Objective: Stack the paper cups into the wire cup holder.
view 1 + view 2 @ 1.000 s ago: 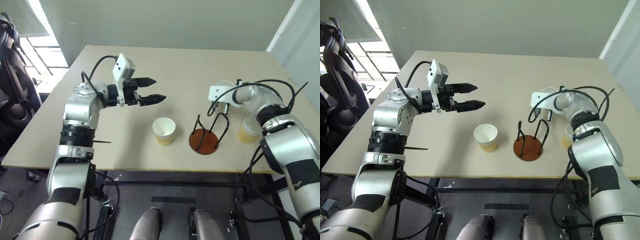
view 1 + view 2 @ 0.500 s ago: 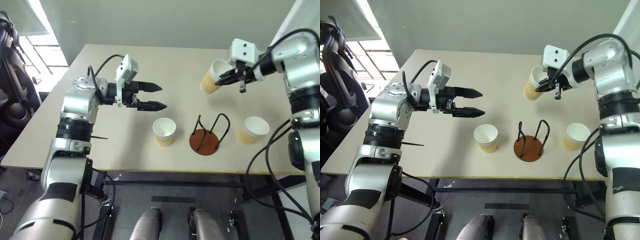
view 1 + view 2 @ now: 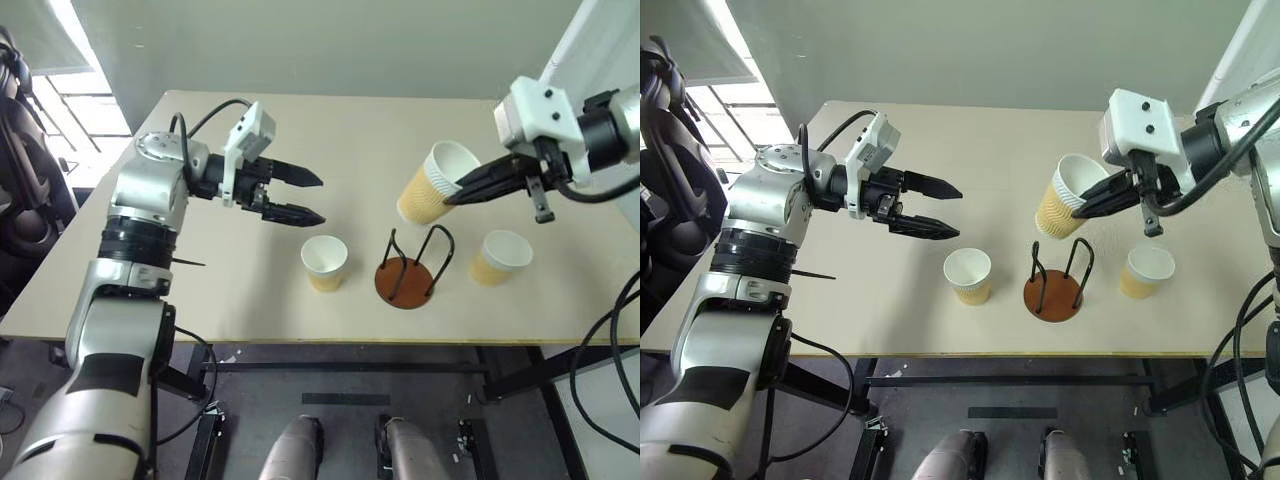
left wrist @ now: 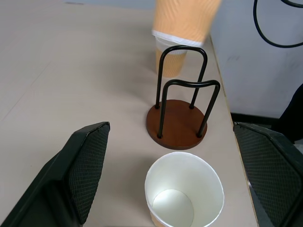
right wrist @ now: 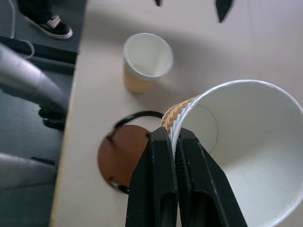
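My left gripper should expect the cup [image 3: 325, 264] nearest it to sink nearly up to its rim when lowered into another, as the paper cups taper from empty mouths [image 3: 456, 160].
My right gripper [image 3: 462, 190] is shut on the rim of a tan ribbed paper cup [image 3: 432, 185]. The cup hangs tilted in the air just above and behind the wire cup holder [image 3: 408, 272], whose rust-brown base and black loops stand near the table's front edge. The right wrist view shows the fingers [image 5: 163, 189] pinching the cup's wall [image 5: 241, 156] over the holder base [image 5: 120, 156]. A second cup [image 3: 325, 262] stands upright left of the holder, and a third [image 3: 498, 257] to its right. My left gripper [image 3: 320, 200] hovers open, above and left of the second cup.
The beige table [image 3: 350, 130] has bare room behind and to the left of the cups. Its front edge runs just in front of the holder. A window and a dark chair lie off the table's left side.
My right gripper has lifted the far cup off the table and carried it up and nearer, above the holder. The left gripper has turned a little and stays open.
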You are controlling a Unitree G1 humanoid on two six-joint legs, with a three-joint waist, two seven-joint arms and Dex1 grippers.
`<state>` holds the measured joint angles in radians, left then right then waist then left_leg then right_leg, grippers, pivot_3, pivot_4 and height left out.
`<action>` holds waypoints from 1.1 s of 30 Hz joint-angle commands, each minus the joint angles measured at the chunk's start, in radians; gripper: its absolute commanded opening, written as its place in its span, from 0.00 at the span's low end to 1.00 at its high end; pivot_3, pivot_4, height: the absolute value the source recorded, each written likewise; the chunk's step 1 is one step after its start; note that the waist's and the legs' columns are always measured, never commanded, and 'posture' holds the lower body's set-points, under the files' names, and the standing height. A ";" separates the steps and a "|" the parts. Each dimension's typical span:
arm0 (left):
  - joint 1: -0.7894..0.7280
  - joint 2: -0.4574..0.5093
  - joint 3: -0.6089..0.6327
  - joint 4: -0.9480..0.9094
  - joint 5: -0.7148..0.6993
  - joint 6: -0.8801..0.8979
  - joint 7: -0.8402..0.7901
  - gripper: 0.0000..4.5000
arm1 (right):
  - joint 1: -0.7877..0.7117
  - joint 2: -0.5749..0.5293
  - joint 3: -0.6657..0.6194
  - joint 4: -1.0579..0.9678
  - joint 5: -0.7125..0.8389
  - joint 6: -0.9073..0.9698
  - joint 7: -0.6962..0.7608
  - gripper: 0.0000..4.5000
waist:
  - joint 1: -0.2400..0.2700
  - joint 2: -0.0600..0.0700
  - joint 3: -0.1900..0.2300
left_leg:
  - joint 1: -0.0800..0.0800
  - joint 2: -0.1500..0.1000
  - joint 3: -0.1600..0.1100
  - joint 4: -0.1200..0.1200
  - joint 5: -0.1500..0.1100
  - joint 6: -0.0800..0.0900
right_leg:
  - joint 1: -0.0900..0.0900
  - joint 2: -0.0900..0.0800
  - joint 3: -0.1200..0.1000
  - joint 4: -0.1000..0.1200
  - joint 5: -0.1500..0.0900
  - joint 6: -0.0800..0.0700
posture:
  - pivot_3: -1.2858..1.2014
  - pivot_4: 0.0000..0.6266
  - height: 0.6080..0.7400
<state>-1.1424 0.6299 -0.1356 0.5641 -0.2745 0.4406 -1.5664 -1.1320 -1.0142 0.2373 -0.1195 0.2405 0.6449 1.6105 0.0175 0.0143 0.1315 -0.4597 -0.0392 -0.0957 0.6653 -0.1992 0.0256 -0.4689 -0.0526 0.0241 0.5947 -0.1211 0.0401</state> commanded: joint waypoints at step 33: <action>-0.005 0.143 0.057 -0.242 -0.148 0.150 -0.014 1.00 | -0.029 -0.067 0.160 0.092 0.042 -0.193 0.004 0.01 | -0.007 0.000 0.000 | 0.000 0.000 0.000 0.002 0.003 0.002 | 0.000 0.000 0.001 0.003 0.001 0.001 | 0.52 0.24 1.00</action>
<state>-1.1331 0.7668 -0.1016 0.3326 -0.4098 0.6038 -1.5692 -1.1513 -1.0677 0.4086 0.0073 0.2599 0.4499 1.6107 0.0102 0.0143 0.1315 -0.4595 -0.0394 -0.0955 0.6670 -0.1963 0.0273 -0.4692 -0.0526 0.0251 0.5973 -0.1203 0.0416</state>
